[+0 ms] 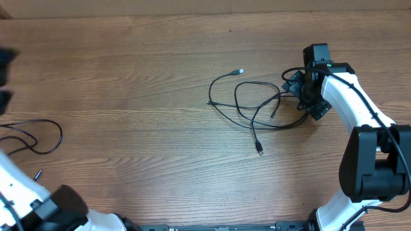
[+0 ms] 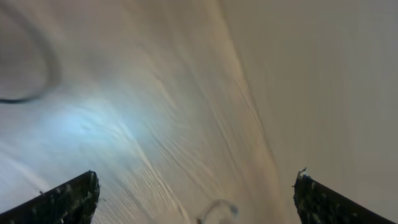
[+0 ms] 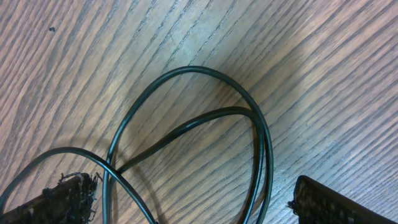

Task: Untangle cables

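I should keep moving my left gripper across the open wood and close it on the top plug's piece of cable (image 1: pixel 210 90), because that strand of cable lies clear of the tangle's loops.
A tangle of thin black cables (image 1: pixel 253 106) lies right of the table's middle, with plug ends sticking out at the top (image 1: pixel 240 70) and bottom (image 1: pixel 260 151). My right gripper (image 1: pixel 297 90) is at the tangle's right edge. In the right wrist view its jaws (image 3: pixel 202 205) stand open low over the wood, with cable loops (image 3: pixel 186 71) running between the fingers and nothing gripped. A separate black cable (image 1: pixel 40 138) lies looped at the far left. My left gripper (image 2: pixel 202 199) is open and empty, and its view is blurred.
The wooden table (image 1: pixel 148 77) stretches between the two cable groups. The right arm's white links (image 1: pixel 350 102) reach in from the lower right. The left arm's base (image 1: pixel 61 208) is at the lower left corner.
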`<action>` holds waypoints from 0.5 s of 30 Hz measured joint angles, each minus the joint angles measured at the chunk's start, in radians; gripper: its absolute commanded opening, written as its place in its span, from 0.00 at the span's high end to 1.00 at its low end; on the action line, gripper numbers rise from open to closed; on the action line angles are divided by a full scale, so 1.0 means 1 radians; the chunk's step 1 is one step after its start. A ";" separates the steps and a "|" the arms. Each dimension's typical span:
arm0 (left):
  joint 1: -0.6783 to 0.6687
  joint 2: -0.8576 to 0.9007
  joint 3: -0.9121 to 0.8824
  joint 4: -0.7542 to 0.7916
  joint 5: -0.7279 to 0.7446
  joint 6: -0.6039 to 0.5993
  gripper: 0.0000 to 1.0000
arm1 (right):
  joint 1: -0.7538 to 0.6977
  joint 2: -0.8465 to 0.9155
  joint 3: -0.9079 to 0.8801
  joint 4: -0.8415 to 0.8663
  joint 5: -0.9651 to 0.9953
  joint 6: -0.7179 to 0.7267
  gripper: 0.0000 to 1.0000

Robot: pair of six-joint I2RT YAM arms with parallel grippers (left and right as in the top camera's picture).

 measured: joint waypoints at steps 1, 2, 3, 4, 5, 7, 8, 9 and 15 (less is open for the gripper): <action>-0.043 -0.006 0.000 -0.002 0.003 0.003 0.00 | 0.000 0.000 0.000 0.000 0.000 0.000 0.00; -0.093 -0.011 0.000 -0.002 0.006 0.006 0.00 | 0.000 0.000 0.000 0.000 0.000 0.000 0.00; -0.143 -0.011 0.000 -0.002 0.009 0.011 0.01 | 0.000 0.000 0.000 0.000 0.000 0.000 0.00; -0.190 -0.011 0.000 -0.002 0.011 0.013 0.00 | 0.000 0.000 0.000 0.000 0.000 0.000 0.00; -0.235 -0.010 0.000 -0.002 0.008 0.013 0.00 | 0.000 0.000 0.000 0.000 0.000 0.000 0.00; -0.330 -0.008 0.000 -0.002 -0.004 0.002 0.00 | 0.000 0.000 0.000 0.000 0.000 0.000 0.00; -0.370 -0.005 0.000 -0.002 -0.011 -0.008 0.00 | 0.000 0.000 0.000 0.000 0.000 0.000 0.00; -0.420 -0.002 0.000 -0.002 -0.019 -0.021 0.00 | 0.000 0.000 0.000 0.000 0.000 0.000 0.00; -0.660 0.080 0.000 0.017 -0.045 -0.103 0.00 | 0.000 0.000 0.000 0.000 0.000 0.000 0.00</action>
